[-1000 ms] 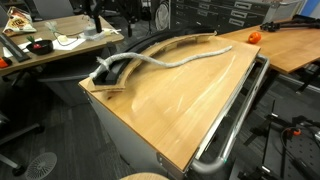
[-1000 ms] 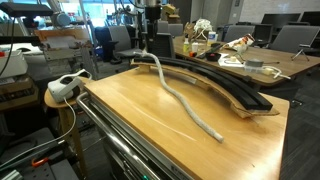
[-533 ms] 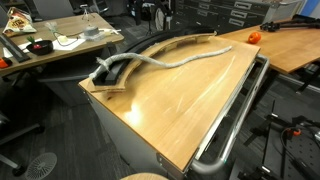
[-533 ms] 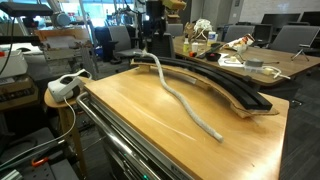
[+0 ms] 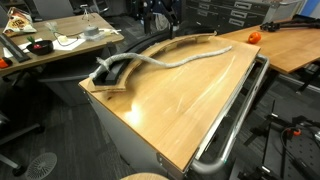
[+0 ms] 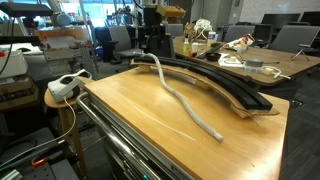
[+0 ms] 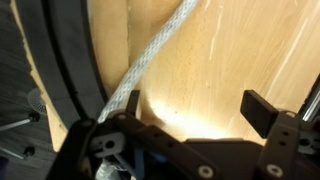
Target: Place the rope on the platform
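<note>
My gripper is up above the tabletop, and the rope's middle (image 6: 169, 86) strays onto it from the platform. Next, my gripper goes down, pinches the rope there and lifts it over the black arc (image 6: 205, 77).
The pale grey rope (image 5: 175, 58) lies in a loose curve across the wooden tabletop in both exterior views (image 6: 185, 102). One end rests at the end of the black arc-shaped platform (image 5: 150, 52), which runs along the table's far edge (image 6: 225, 85). My gripper (image 6: 150, 42) hangs open and empty above that end of the platform. In the wrist view the gripper (image 7: 195, 115) is open, with the rope (image 7: 150, 60) running diagonally toward the platform (image 7: 60, 70) on the left.
A metal rail (image 5: 235, 110) runs along one table edge. An orange object (image 5: 254, 37) sits on the neighbouring desk. A white device (image 6: 65, 85) rests on a small stand beside the table. Cluttered desks and chairs surround the table.
The arm above the platform's end has shifted sideways. The rope and platform have not moved.
</note>
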`<action>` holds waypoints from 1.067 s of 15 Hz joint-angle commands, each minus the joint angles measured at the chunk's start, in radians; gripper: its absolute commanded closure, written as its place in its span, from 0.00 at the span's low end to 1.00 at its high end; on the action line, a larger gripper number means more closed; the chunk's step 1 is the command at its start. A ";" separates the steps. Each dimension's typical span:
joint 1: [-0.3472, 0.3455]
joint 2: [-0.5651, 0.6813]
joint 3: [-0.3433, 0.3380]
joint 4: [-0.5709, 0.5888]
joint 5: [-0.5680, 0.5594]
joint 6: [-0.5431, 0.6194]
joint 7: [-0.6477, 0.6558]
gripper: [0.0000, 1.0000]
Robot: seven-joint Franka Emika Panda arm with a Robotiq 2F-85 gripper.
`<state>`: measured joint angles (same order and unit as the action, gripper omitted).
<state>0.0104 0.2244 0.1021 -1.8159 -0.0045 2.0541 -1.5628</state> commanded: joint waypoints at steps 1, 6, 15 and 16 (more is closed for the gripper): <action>-0.022 -0.122 -0.026 -0.238 0.065 0.108 0.122 0.00; -0.047 -0.256 -0.062 -0.522 0.170 0.289 0.218 0.00; -0.044 -0.128 -0.083 -0.409 0.099 0.300 0.251 0.00; -0.048 -0.111 -0.086 -0.396 0.100 0.315 0.256 0.00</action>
<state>-0.0394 0.0558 0.0313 -2.2726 0.1210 2.3353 -1.3428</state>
